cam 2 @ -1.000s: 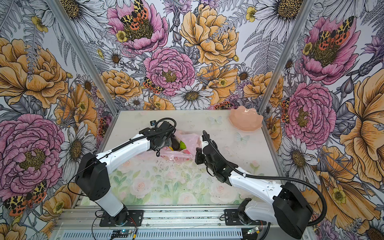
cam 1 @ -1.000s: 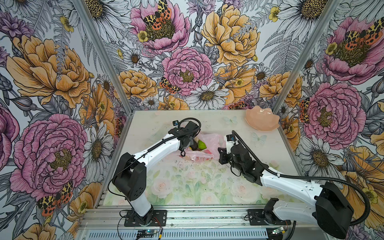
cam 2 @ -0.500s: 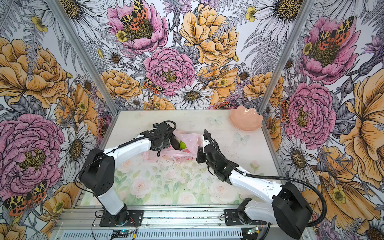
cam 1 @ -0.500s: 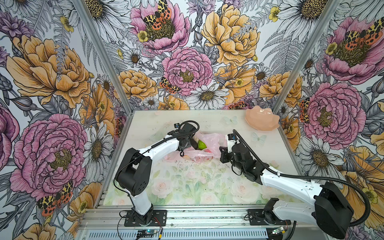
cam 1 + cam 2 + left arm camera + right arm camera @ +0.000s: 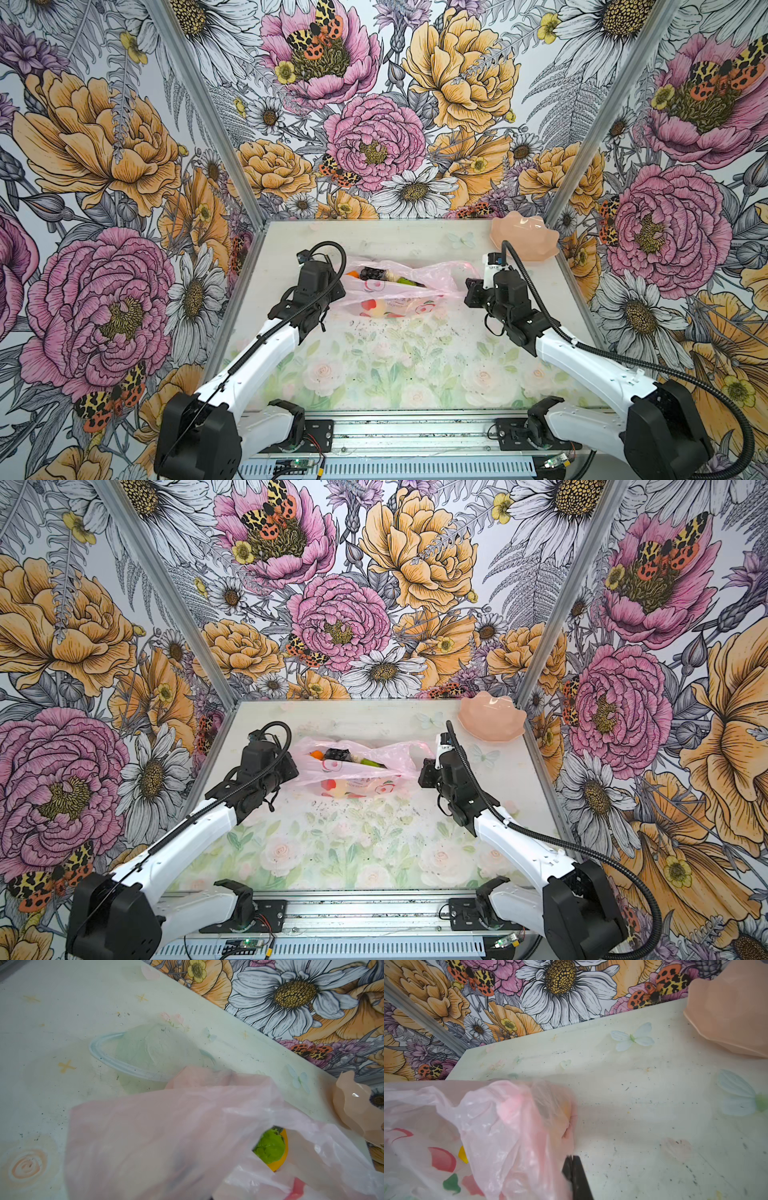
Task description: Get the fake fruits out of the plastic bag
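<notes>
My grippers are holding the pink plastic bag stretched tight between them, and its opening is a narrow slit. Next, my left gripper moves gently inward and pulls the bag's near rim open.
The pink plastic bag lies on the table's far middle, pulled out sideways between my two grippers. Through its open top I see fake fruits: an orange, a dark grape bunch, a cream pear and a bright green fruit. My left gripper is shut on the bag's left edge; in the left wrist view the bag's film hides the jaws, and the bumpy green fruit shows in the mouth. At the bag's right end my right gripper is shut on pink film.
A peach-pink scalloped dish stands at the table's back right corner, just behind the right arm. Flowered walls close in the table on three sides. The table's near half carries only both arms' white links.
The left gripper has shut on the bag's left edge and drawn back to the left. The right gripper has shifted slightly right. The bag's mouth is stretched wider and shows more fruits.
</notes>
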`<state>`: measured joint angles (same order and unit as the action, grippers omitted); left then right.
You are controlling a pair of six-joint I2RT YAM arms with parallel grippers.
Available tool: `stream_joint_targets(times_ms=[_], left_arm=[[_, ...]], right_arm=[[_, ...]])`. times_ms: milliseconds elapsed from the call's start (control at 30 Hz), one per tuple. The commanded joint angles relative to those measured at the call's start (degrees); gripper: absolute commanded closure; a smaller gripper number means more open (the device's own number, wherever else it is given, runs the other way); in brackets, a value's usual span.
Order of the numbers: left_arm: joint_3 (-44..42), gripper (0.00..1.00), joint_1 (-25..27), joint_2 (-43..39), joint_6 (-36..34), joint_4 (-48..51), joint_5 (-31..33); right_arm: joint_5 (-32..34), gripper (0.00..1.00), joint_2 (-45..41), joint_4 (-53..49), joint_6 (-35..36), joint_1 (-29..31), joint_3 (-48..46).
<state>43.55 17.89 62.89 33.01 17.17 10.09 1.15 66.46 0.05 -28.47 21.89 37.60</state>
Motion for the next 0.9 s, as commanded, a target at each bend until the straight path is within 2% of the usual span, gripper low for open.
stream_joint_targets(times_ms=[0, 167, 233, 300, 367, 433, 567, 667, 767, 867], left_arm=[[-2.4, 1.00, -0.4, -1.7, -2.5, -5.3, -5.4], [-5.3, 1.00, -0.1, -1.8, -2.1, -10.4, -10.0], [-5.1, 1.00, 0.3, -1.2, -2.6, -11.0, -10.5], [-4.4, 1.00, 1.3, -0.2, -4.0, -10.3, -9.7], [-4.1, 1.00, 2.6, 0.1, -5.3, -10.2, -8.4], [-4.3, 1.00, 3.7, 0.2, -6.2, -10.0, -6.9], [-4.9, 1.00, 6.5, 0.5, -7.5, -9.7, -3.8], [-5.4, 1.00, 8.0, 0.7, -8.0, -9.3, -2.6], [-6.3, 1.00, 8.2, 0.3, -7.7, -9.4, -2.2], [-6.9, 1.00, 8.2, -0.3, -7.4, -9.6, -1.9]], right_arm=[[-3.7, 1.00, 0.9, 0.4, -0.7, -0.4, 1.7], [-2.2, 0.99, 2.9, -2.4, 1.4, 3.1, 2.9], [-1.6, 0.76, 2.0, -5.4, 2.3, 3.2, 3.2], [0.9, 0.46, -0.7, -10.0, 3.5, 3.2, 4.2], [4.6, 0.30, -4.4, -15.1, 4.8, 3.7, 6.2], [8.8, 0.22, -7.1, -20.2, 6.6, 4.7, 8.8], [19.6, 0.14, -9.5, -30.1, 11.1, 9.8, 16.7], [25.2, 0.14, -8.2, -34.7, 13.9, 15.5, 22.8], [23.0, 0.18, -4.8, -34.9, 15.3, 21.6, 26.7], [21.2, 0.22, 2.3, -34.8, 15.1, 28.5, 30.9]])
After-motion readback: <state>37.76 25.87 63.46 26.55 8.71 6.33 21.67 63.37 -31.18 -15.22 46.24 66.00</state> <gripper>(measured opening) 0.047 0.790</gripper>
